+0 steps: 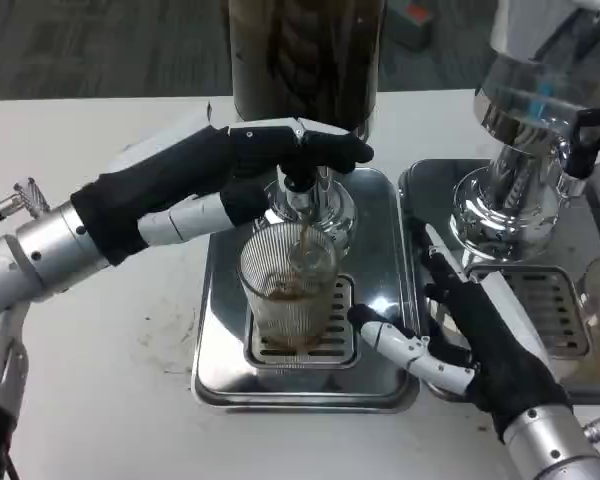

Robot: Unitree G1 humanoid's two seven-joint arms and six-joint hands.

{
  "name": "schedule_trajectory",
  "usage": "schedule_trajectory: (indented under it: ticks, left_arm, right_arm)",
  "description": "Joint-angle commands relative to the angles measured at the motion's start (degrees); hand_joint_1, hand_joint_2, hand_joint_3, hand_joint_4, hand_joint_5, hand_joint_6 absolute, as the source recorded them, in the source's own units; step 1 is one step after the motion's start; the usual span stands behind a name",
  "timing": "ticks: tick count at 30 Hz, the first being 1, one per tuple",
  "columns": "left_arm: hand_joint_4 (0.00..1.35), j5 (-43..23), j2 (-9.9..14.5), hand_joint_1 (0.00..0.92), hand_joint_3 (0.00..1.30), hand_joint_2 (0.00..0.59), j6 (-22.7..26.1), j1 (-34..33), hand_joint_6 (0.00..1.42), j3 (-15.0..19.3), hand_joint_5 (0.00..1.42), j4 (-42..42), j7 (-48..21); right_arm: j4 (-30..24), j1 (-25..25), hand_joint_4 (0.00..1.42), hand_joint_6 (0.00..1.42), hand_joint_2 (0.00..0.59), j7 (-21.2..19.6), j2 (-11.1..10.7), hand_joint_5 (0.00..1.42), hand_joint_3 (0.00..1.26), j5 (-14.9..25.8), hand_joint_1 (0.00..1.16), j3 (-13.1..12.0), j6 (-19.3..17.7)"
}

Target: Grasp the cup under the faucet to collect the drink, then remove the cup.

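The brown drink [292, 294] is well below the rim of the cup [288, 278], so the drink will stay in the cup when the robot carries the cup off the grate.
A ribbed clear glass cup [289, 285] stands upright on the drip tray's grate [332, 350] under the faucet [302, 195]. A brown stream runs from the spout into it, and brown drink fills its lower part. My left hand [242, 165] reaches in from the left with its fingers stretched flat across the top of the faucet's black handle, pressing on it. To the right of the cup, my right hand [460, 330] lies low over the tray's edge, fingers spread and holding nothing. Its thumb points at the cup's base with a small gap between them.
The steel drip tray [220, 370] sits at the table's middle, below a dark drink dispenser [305, 55]. A second steel dispenser [540, 130] with its own tray [555, 300] stands at the right, just behind my right hand. Bare white table [110, 360] lies to the left.
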Motion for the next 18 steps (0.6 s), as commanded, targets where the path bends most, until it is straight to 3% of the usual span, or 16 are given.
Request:
schedule_trajectory:
  ticks: [1,18]
  left_arm:
    - [0.22,1.2,1.0,0.0,0.3,0.076,-0.3,1.3,0.17,-0.7,0.23,0.1,-0.6]
    - [0.22,1.3,1.5,0.0,0.3,0.076,-0.7,1.8,0.17,-0.7,0.23,-0.1,0.0]
  right_arm:
    - [1.7,-1.6,0.0,0.1,0.221,0.1,0.0,0.01,0.0,0.3,0.58,-0.3,-1.3]
    - [8.6,-8.3,0.0,0.05,0.219,2.7,-1.1,0.0,0.0,1.0,0.57,-0.1,-4.2]
